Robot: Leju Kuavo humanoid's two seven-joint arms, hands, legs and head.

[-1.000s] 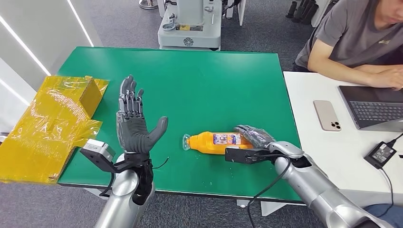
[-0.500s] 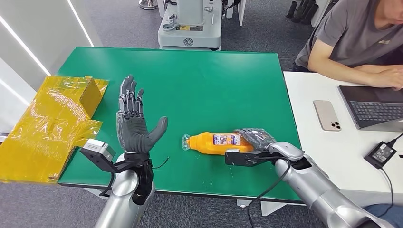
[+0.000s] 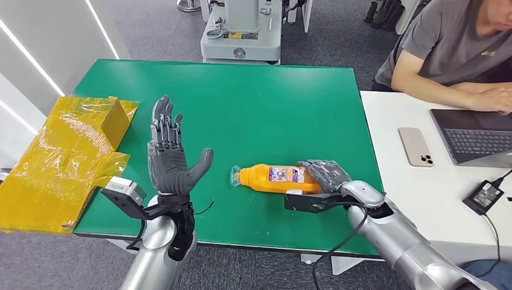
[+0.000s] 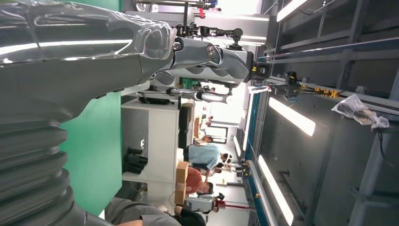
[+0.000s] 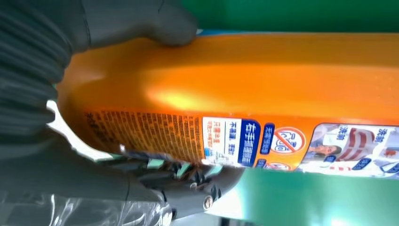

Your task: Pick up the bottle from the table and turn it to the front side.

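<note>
I should expect the orange bottle's big front label (image 3: 261, 177) to be hidden on the bottle's bottom side, since the label (image 3: 286, 174) facing up is full of small print.
An orange bottle (image 3: 275, 179) with a clear cap and a printed label lies on its side on the green table (image 3: 253, 96), cap pointing left. My right hand (image 3: 325, 173) grips its base end, fingers wrapped over the top. In the right wrist view the thumb (image 5: 141, 21) presses one side of the orange bottle (image 5: 263, 80) and the fingers (image 5: 188, 183) curl under the labelled side. My left hand (image 3: 169, 151) is raised above the table's front left, fingers pointing up and spread, holding nothing.
A yellow plastic-wrapped box (image 3: 66, 151) sits at the table's left edge. To the right a white desk (image 3: 416, 181) carries a phone (image 3: 415, 146), a laptop (image 3: 477, 136) and a charger; a person (image 3: 459, 48) sits there. A grey machine base (image 3: 241, 30) stands behind the table.
My right hand has closed further around the bottle's base, and the bottle has shifted slightly left. The left hand has not moved.
</note>
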